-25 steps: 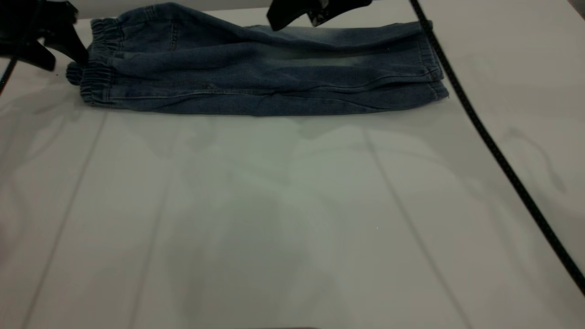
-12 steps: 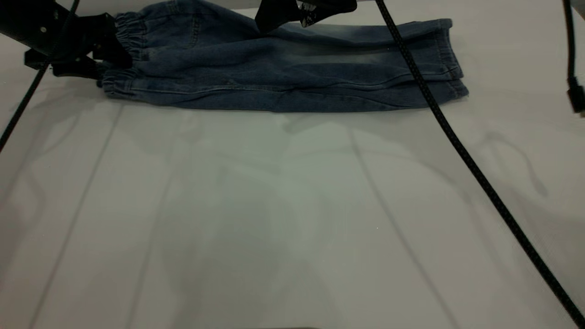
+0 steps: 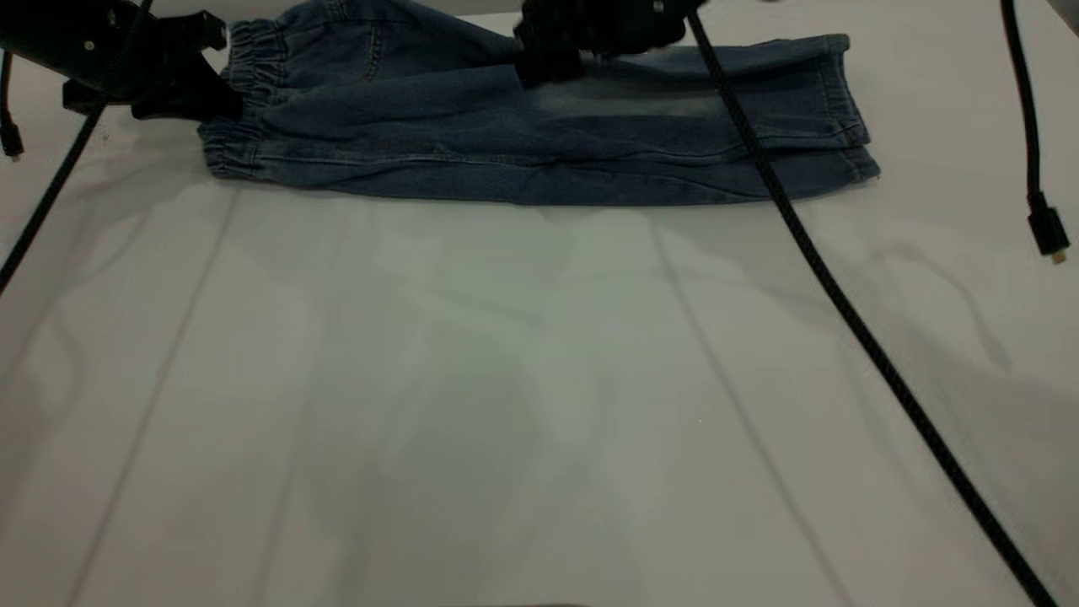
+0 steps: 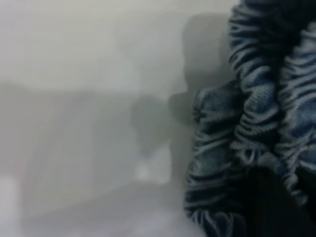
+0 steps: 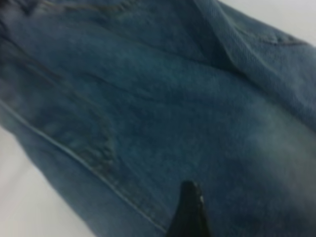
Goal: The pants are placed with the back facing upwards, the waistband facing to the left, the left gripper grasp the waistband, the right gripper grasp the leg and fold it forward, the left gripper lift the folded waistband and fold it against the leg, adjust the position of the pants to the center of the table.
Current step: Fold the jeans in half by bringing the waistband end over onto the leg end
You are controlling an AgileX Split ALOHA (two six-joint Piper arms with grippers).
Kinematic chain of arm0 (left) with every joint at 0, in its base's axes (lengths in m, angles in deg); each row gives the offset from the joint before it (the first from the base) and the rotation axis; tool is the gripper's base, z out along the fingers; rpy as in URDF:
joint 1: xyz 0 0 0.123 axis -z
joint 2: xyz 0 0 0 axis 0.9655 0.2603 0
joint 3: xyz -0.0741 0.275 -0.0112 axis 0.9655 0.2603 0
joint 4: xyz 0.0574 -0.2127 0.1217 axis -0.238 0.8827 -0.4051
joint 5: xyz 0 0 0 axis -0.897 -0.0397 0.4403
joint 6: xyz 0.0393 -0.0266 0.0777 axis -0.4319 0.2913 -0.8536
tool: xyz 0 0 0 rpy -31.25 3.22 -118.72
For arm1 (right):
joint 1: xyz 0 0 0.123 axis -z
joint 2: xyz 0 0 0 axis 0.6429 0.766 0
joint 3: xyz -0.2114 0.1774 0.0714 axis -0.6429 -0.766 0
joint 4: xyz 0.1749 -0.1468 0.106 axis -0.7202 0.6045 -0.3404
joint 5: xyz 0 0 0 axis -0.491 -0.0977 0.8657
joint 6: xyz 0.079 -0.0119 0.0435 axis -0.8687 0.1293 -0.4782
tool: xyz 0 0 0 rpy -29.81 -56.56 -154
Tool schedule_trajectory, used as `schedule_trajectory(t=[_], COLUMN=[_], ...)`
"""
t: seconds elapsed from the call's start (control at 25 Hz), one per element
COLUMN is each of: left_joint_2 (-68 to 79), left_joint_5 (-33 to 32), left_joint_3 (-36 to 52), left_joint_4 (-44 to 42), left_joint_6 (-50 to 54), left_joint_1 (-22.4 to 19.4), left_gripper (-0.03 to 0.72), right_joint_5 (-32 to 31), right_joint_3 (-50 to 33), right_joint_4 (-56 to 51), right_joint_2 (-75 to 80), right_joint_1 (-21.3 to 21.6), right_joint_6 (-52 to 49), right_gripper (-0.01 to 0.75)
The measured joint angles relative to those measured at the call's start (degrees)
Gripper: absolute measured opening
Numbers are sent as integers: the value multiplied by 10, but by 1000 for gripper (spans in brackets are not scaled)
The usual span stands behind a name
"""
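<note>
The pants' middle [image 3: 536,121] has my right gripper on it, where the fold should go. I should move that gripper toward the hems [image 3: 845,116] before my left gripper folds the waistband over.
The blue denim pants [image 3: 539,143] lie folded lengthwise along the far edge of the table [image 3: 506,379], with the hems to the right. The gathered waistband [image 3: 232,110] is at the left end, and my left gripper [image 3: 221,99] is shut on it. In the left wrist view the ruffled waistband [image 4: 256,123] bunches around my left gripper [image 4: 276,202]. The leg [image 3: 641,105] with the pale faded patch lies on top. My right gripper [image 3: 548,66] is down on the pants' middle near their far edge. The right wrist view is filled with denim [image 5: 173,108].
A black braided cable [image 3: 843,312] runs from the right arm across the pants and the table toward the near right corner. Another cable ends in a hanging plug [image 3: 1048,232] at the right. A thin cable [image 3: 50,194] trails from the left arm.
The pants have slid to the right together with my left gripper at the waistband. My right gripper has come down from above onto the middle of the pants.
</note>
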Motion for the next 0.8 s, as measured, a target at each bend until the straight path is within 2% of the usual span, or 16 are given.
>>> schedule_trajectory(t=[0.24, 0.44, 0.56, 0.8], left_joint_2=[-84, -143, -171, -200], left_joint_5=[-75, -116, -125, -134], left_joint_3=[0, 0, 1, 1], left_joint_4=[-69, -95, -99, -100], left_joint_6=[2, 4, 4, 4], left_joint_1=[1, 2, 2, 2], left_gripper=[58, 58, 58, 58], right_joint_5=[-2, -25, -40, -54], right_joint_3=[0, 0, 0, 0], right_joint_4=[0, 0, 0, 0], right_joint_2=[26, 42, 49, 50], right_joint_1=[0, -2, -17, -72], right_joint_6=[23, 24, 24, 24], right_gripper=[509, 509, 507, 485])
